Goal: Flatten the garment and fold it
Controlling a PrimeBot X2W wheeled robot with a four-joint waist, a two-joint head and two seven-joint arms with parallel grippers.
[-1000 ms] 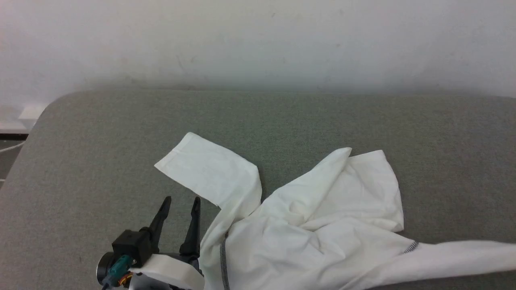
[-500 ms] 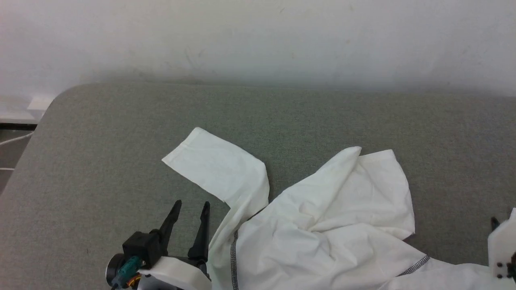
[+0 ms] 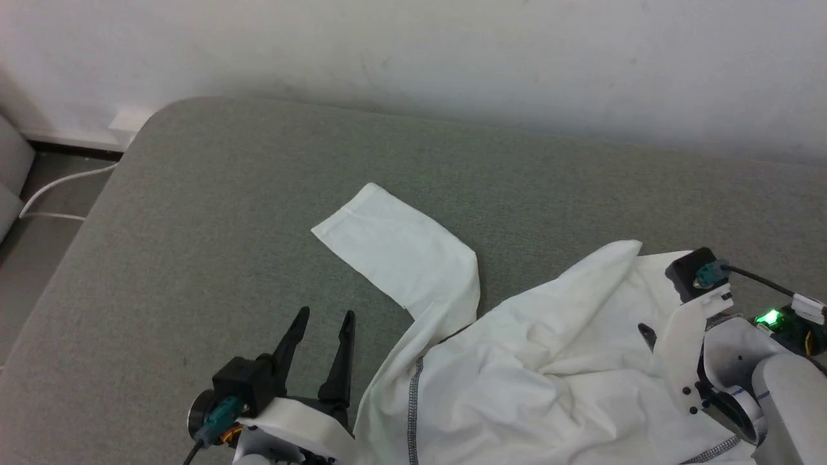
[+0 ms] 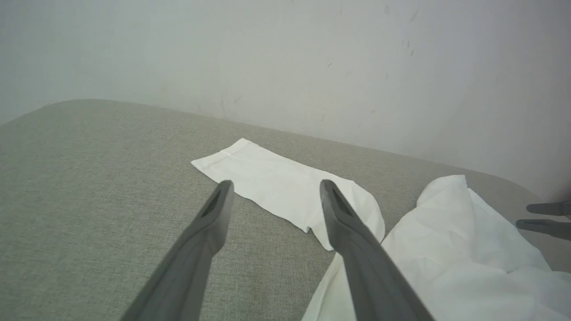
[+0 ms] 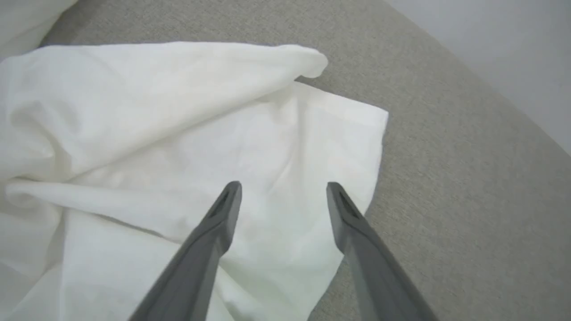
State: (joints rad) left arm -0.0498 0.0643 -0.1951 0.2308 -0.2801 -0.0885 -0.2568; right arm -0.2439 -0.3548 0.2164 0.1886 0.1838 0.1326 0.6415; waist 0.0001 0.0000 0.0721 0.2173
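The outstretched sleeve [image 3: 395, 241] has a limp bend [image 3: 459, 293]. It will drop in next to the body of the white garment when I lift the garment and lay it out.
The white garment [image 3: 517, 368] lies crumpled on the grey padded surface [image 3: 194, 226], with one sleeve [image 3: 400, 248] stretched flat toward the upper left. Dark grey stitching [image 3: 411, 413] runs down a seam near the front edge. My left gripper [image 3: 326, 315] stands open over bare surface just left of the garment; in the left wrist view, the left gripper [image 4: 275, 183] points at the sleeve [image 4: 276, 187]. My right gripper [image 5: 283, 185] hovers open over the garment's right flap [image 5: 267, 147], holding nothing. In the head view, the right gripper [image 3: 649, 336] is partly hidden by its white mount.
A pale wall [image 3: 452, 51] runs behind the padded surface. The surface's rounded far-left corner [image 3: 161, 110] drops to a floor with a white cable [image 3: 58, 187]. Bare grey surface stretches left and behind the garment. The right gripper's fingers [image 4: 542, 216] show at the left wrist view's right edge.
The head camera has turned, shifting the whole picture. My right arm has come in from the right and now hovers over the garment's right flap. The left gripper stays open.
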